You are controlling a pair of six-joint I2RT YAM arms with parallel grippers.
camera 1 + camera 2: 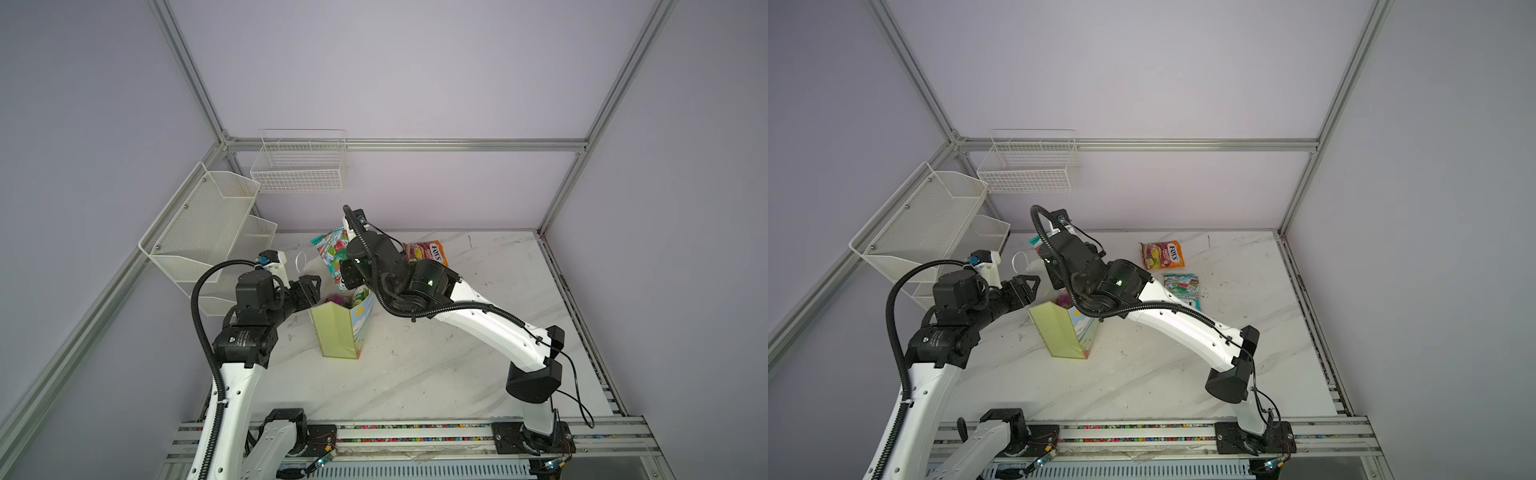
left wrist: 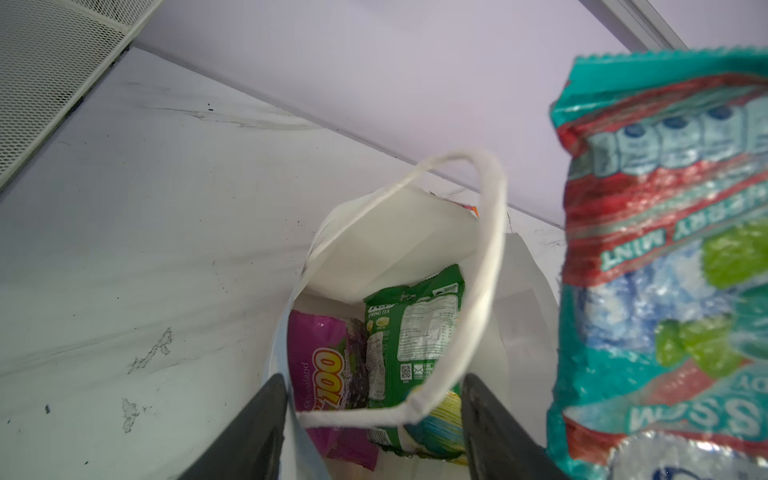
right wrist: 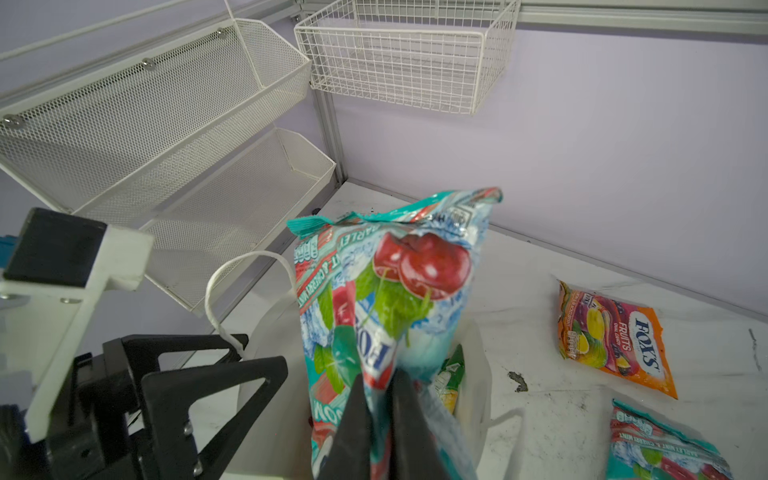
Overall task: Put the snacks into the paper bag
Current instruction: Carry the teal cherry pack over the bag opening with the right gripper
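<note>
The teal packet (image 1: 330,249) is hanging above the paper bag's wide-open opening (image 2: 396,308), so my right gripper goes on lowering the teal packet until it is inside the bag's rim, and then lets go.
The paper bag (image 1: 336,332) (image 1: 1059,328) stands upright on the left part of the table, its white inside (image 2: 374,232) open to the left wrist view. Inside it lie a green packet (image 2: 415,332) and a magenta packet (image 2: 324,365). My right gripper (image 3: 380,378) is shut on a teal packet (image 3: 386,291) (image 1: 332,249) (image 2: 665,270), which hangs just over the bag's mouth. My left gripper (image 2: 374,386) (image 1: 313,286) is open at the bag's left rim, with a white cord handle (image 2: 490,249) lying across the gap. An orange FOX'S packet (image 1: 1163,254) (image 3: 615,340) and another teal packet (image 1: 1181,286) (image 3: 660,449) lie on the table to the right.
White mesh baskets (image 1: 208,224) hang on the left wall and a white wire basket (image 1: 299,166) on the back wall. The marble table (image 1: 457,353) is fenced by aluminium posts, with the arms' base rail (image 1: 415,432) along the front.
</note>
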